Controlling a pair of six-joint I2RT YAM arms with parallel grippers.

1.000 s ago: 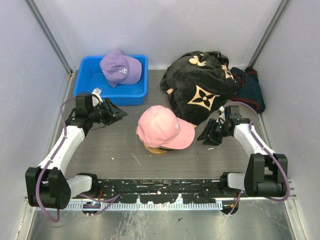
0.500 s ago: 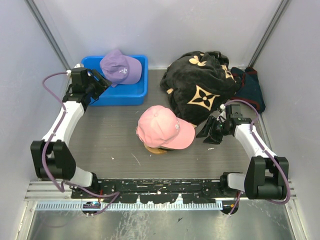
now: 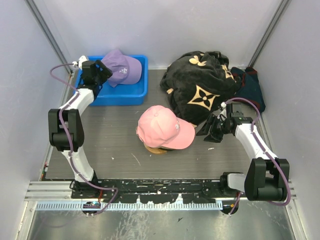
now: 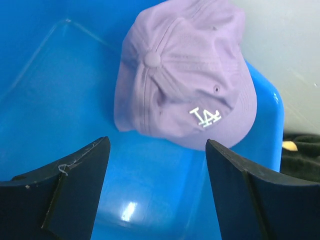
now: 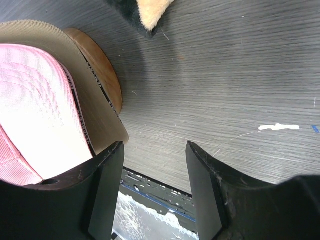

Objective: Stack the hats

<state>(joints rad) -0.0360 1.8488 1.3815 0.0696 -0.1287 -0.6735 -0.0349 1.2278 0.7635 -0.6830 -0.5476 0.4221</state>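
The lavender hat's top (image 3: 115, 62) is creased and sagging, so it will fold together and the hat's brim (image 3: 134, 73) will hang down below it when I lift the hat.
A lavender hat (image 3: 121, 68) lies in the blue bin (image 3: 132, 94) at the back left. My left gripper (image 3: 102, 71) hovers over the bin's left part, open and empty. In the left wrist view, the lavender hat (image 4: 185, 75) is just beyond the left gripper (image 4: 157, 142). A pink hat (image 3: 162, 126) sits mid-table on a wooden stand (image 5: 100, 70), with a tan brim (image 5: 95, 115) under it. My right gripper (image 3: 210, 131) is low beside the pink hat's brim, open and empty; the right gripper (image 5: 155, 145) frames bare table. A dark blue cloth (image 3: 251, 89) with red trim pokes out at the back right.
A large black cloth with tan flower marks (image 3: 200, 90) is heaped at the back right, partly over the dark blue cloth. Grey walls close in both sides and the back. A black rail (image 3: 160, 187) runs along the near edge.
My left arm has swung from the table's left side back over the blue bin, and its jaws have opened wider. The right gripper stayed near the pink hat and opened slightly.
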